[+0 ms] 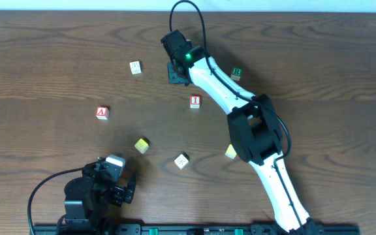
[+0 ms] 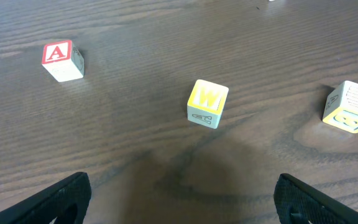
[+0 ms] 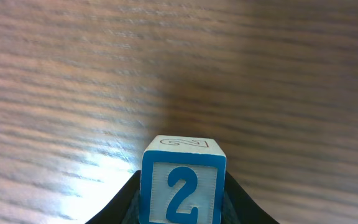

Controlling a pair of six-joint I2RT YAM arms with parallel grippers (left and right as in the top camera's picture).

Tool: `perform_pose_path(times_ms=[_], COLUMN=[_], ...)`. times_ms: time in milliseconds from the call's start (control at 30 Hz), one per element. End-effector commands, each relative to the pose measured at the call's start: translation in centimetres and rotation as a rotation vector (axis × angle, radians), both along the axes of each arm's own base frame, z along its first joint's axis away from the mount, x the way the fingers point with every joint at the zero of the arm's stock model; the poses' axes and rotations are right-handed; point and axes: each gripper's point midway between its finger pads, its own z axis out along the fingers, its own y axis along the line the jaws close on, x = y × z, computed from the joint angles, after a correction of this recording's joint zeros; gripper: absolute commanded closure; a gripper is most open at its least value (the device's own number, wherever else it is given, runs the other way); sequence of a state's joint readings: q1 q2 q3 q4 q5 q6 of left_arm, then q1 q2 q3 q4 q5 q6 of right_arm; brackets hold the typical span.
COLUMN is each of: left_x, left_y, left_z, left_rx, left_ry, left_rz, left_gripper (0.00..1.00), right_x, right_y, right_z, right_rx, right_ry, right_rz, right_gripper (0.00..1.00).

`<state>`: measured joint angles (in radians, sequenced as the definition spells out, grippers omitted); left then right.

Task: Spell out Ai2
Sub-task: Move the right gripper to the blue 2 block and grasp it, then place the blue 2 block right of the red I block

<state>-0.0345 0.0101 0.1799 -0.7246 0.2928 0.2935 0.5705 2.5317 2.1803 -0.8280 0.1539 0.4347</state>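
My right gripper has the blue "2" cube (image 3: 182, 186) beyond the red "I" cube, so I should move it back next to "I", on the side (image 1: 210, 102) away from "A".
The red "A" cube (image 1: 102, 112) lies at the left of the table and shows in the left wrist view (image 2: 62, 60). The red "I" cube (image 1: 195, 101) lies near the middle. The blue "2" cube (image 3: 184, 182) sits between the fingers of my right gripper (image 1: 177, 70), which is shut on it at the far middle of the table; the overhead view hides the cube under the gripper. My left gripper (image 1: 124, 189) is open and empty near the front left edge, well short of the "A" cube.
A green "R" cube (image 1: 236, 74) lies right of the right arm. A pale cube (image 1: 135, 67) lies at the back left. A yellow cube (image 1: 141, 145) (image 2: 207, 103), a pale cube (image 1: 182, 160) (image 2: 352, 106) and a yellowish cube (image 1: 230, 151) lie nearer the front.
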Motion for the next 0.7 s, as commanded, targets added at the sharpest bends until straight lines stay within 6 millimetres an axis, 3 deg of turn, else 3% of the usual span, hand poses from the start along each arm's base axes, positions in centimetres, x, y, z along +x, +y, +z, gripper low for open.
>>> perform_pose_path(times_ms=[0,133,267,367,500,667], left_x=[-0.1,-0.1,-0.1,-0.1,-0.1,-0.1], left_y=[-0.2,-0.2,-0.2,-0.2,-0.2,-0.2], left_z=[-0.2,-0.2,-0.2,-0.2,-0.2,-0.2], left_rx=[0.005,0.005,0.005,0.005,0.005,0.005], left_ry=[-0.002,-0.002,-0.002,-0.002,-0.002,-0.002], left_rz=[-0.017,-0.017,-0.017,-0.017,-0.017,-0.017], left_gripper=[0.05,0.04,0.05,0.05,0.05,0.04], right_x=[1.7,0.7,-1.9,-4.6,-7.6,-9.4], right_y=[-0.2,-1.4,-3.3,-6.4,-8.8,-7.9], right_z=[6.0,11.4,15.6,17.4,17.4,13.3], right_rx=[-0.003,-0.018,-0.039,-0.091,-0.148,-0.139], right_ry=[-0.1,-0.115,-0.093,-0.031,0.065,0.165], right_rz=[0.021,0.01,-0.007,-0.105,-0.132,-0.052], right_gripper=[0.76,0.99,0.98,0.99,0.99,0.99])
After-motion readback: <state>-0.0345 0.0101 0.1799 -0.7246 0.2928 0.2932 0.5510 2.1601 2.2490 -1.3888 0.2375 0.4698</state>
